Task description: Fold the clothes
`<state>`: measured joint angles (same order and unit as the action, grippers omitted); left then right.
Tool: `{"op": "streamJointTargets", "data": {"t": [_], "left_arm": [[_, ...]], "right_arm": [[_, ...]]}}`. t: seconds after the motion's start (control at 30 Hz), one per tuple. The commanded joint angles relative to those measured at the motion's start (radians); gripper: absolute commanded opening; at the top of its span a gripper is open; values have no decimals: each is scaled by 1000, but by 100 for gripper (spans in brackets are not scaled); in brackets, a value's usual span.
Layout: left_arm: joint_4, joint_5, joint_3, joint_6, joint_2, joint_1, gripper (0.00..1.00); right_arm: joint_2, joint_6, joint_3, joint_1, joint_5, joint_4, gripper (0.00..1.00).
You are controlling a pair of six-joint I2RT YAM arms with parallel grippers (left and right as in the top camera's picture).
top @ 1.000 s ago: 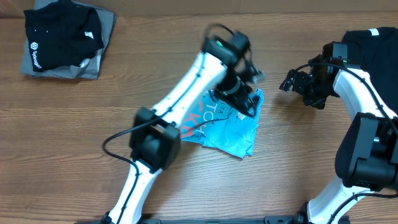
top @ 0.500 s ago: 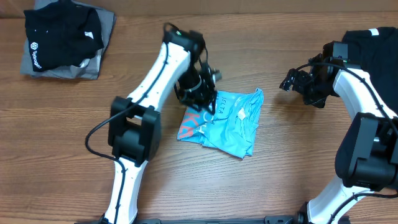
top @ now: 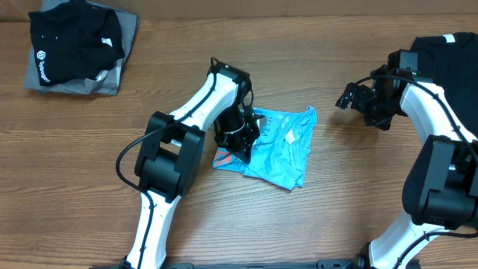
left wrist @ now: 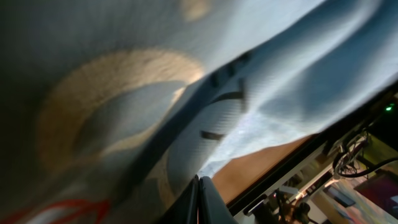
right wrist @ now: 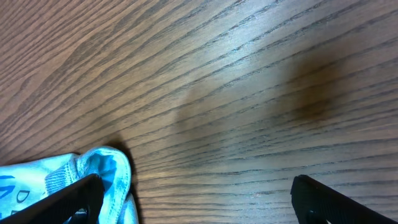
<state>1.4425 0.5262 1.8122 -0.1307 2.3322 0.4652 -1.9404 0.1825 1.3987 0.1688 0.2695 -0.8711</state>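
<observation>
The light blue T-shirt's red-lettered end (top: 226, 160) is bunched up under my left gripper. Next, I pull that end back flat and grip it again before I stack the T-shirt.
A crumpled light blue T-shirt (top: 284, 146) with white and red lettering lies mid-table. My left gripper (top: 240, 143) is pressed down onto its left edge and is shut, with the cloth caught at the fingertips. In the left wrist view blue fabric (left wrist: 186, 93) fills the picture above the closed fingers (left wrist: 200, 202). My right gripper (top: 349, 99) hovers open to the right of the shirt, apart from it. In the right wrist view the shirt's corner (right wrist: 106, 171) lies beside the left one of its fingers (right wrist: 78, 196), and bare wood shows between the two.
A black T-shirt (top: 75, 41) lies on a grey one (top: 112, 78) at the back left corner. Another black garment (top: 448, 56) sits at the back right, behind the right arm. The wooden table (top: 89, 149) runs around the blue shirt.
My left arm swung from the shirt's right side to its left edge, dropped onto it, and its jaws closed. The right arm stayed still.
</observation>
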Motion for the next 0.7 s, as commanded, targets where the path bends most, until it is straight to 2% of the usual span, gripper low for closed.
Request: {"op": "streamJointTargets", "data": {"t": [0.0, 0.13, 0.3, 0.47, 0.53, 0.57, 0.67], "left_arm": [[-27, -4, -69, 7, -9, 2, 4], [-26, 54, -122, -34, -9, 3, 4], [4, 264, -168, -190, -9, 23, 4], [95, 307, -160, -277, -9, 44, 4], [171, 350, -138, -371, -10, 44, 4], [249, 384, -95, -474, -10, 40, 4], [248, 359, -29, -476, -36, 26, 4]], "right_arm": [[12, 1, -5, 0, -6, 3, 100], [12, 1, -5, 0, -6, 6, 100], [12, 1, -5, 0, -6, 6, 100], [12, 1, -5, 0, -6, 6, 100], [12, 1, -5, 0, -6, 6, 100], [12, 1, -5, 0, -6, 6, 100], [12, 1, -5, 0, -6, 4, 100]]}}
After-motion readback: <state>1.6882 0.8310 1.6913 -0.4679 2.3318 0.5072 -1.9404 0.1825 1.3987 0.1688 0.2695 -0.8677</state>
